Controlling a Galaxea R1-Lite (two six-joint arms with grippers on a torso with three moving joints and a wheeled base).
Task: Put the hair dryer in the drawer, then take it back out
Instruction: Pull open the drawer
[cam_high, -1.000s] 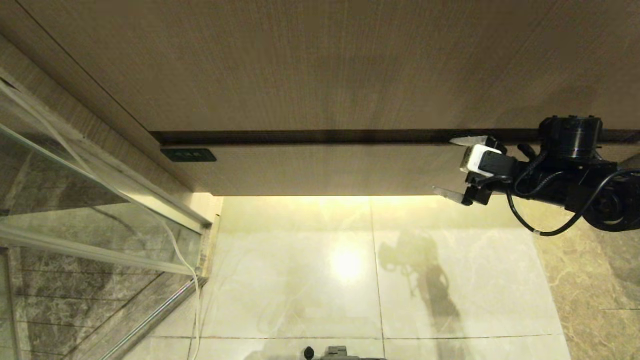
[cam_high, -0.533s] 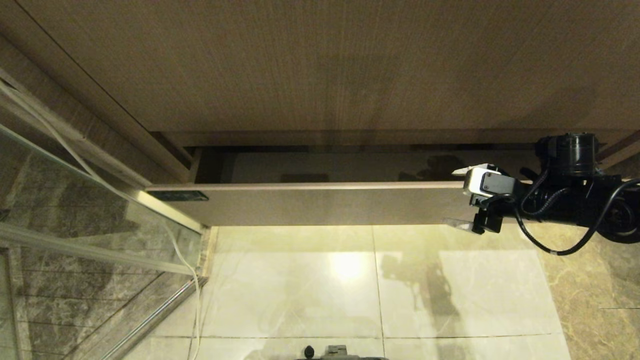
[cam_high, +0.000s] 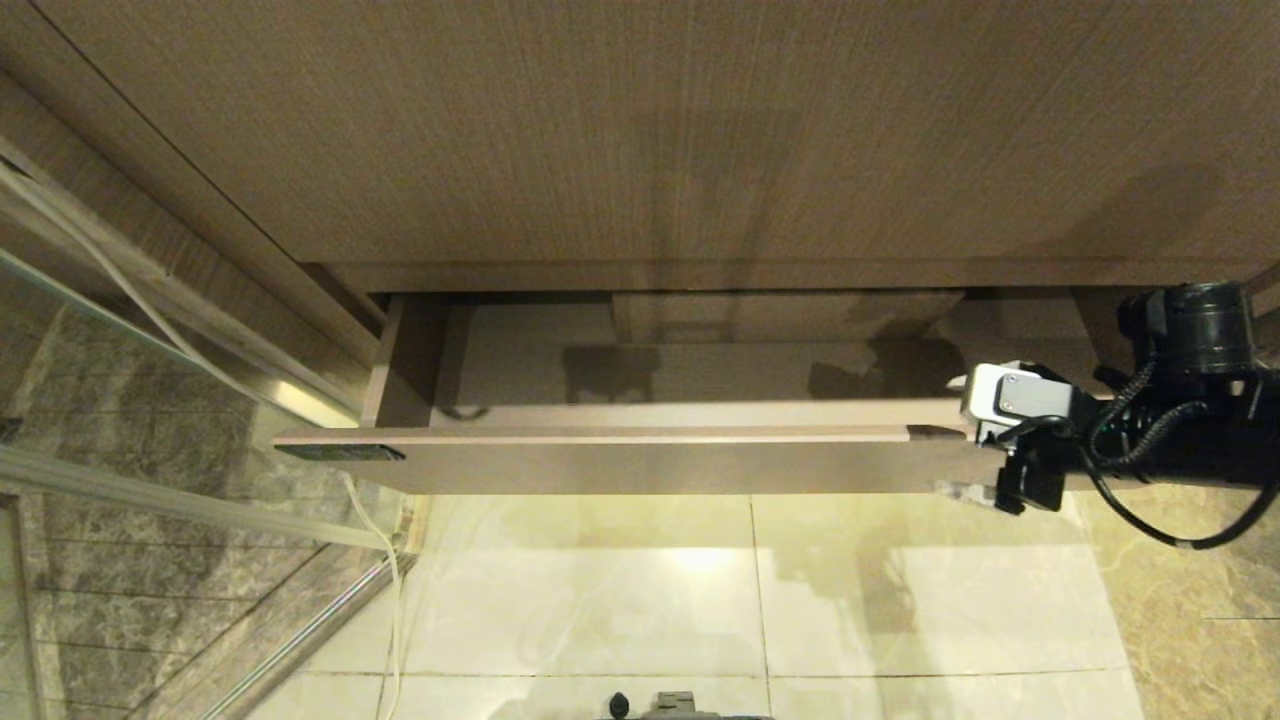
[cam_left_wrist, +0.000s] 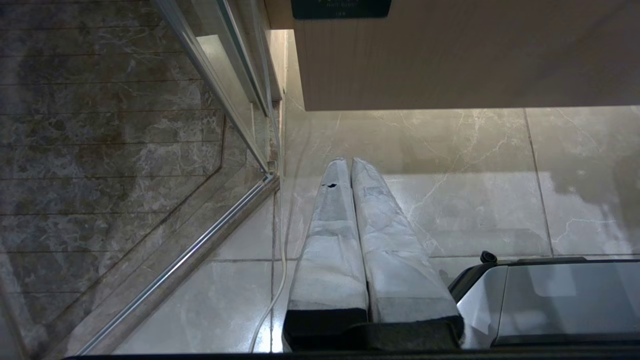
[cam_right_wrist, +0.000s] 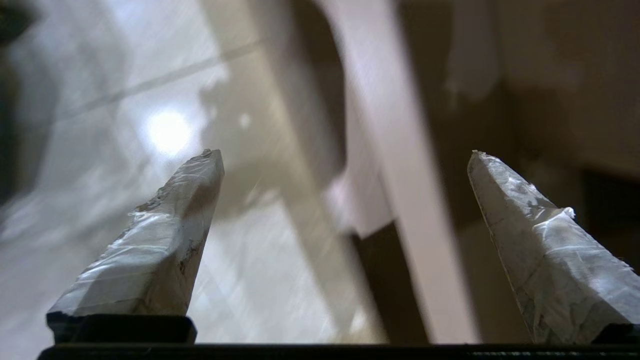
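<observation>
I expect the drawer (cam_high: 672, 439) will slide straight out much farther when I pull, because its side panel (cam_high: 409, 350) still runs back under the front of the vanity.
The drawer (cam_high: 640, 465) stands pulled out from the vanity, its light-wood floor (cam_high: 520, 375) bare, with a boxed cutout (cam_high: 780, 318) at the back. My right gripper (cam_high: 952, 462) is at the right end of the drawer front, open, its fingers (cam_right_wrist: 165, 235) wide astride the front panel (cam_right_wrist: 400, 150), one inside and one outside. The hair dryer is out of view. My left gripper (cam_left_wrist: 348, 162) hangs shut over the floor tiles, below the drawer's left end (cam_left_wrist: 450, 60).
A glass shower partition (cam_high: 150, 400) with a metal rail stands close to the drawer's left end, and a pale cord (cam_high: 390, 560) runs down beside it. The vanity front (cam_high: 640, 130) rises above. Glossy floor tiles (cam_high: 600, 600) lie below, with my base (cam_high: 680, 705) at the near edge.
The drawer has slid out from shut to well open. My right gripper has come back toward me with its front, jaws still wide.
</observation>
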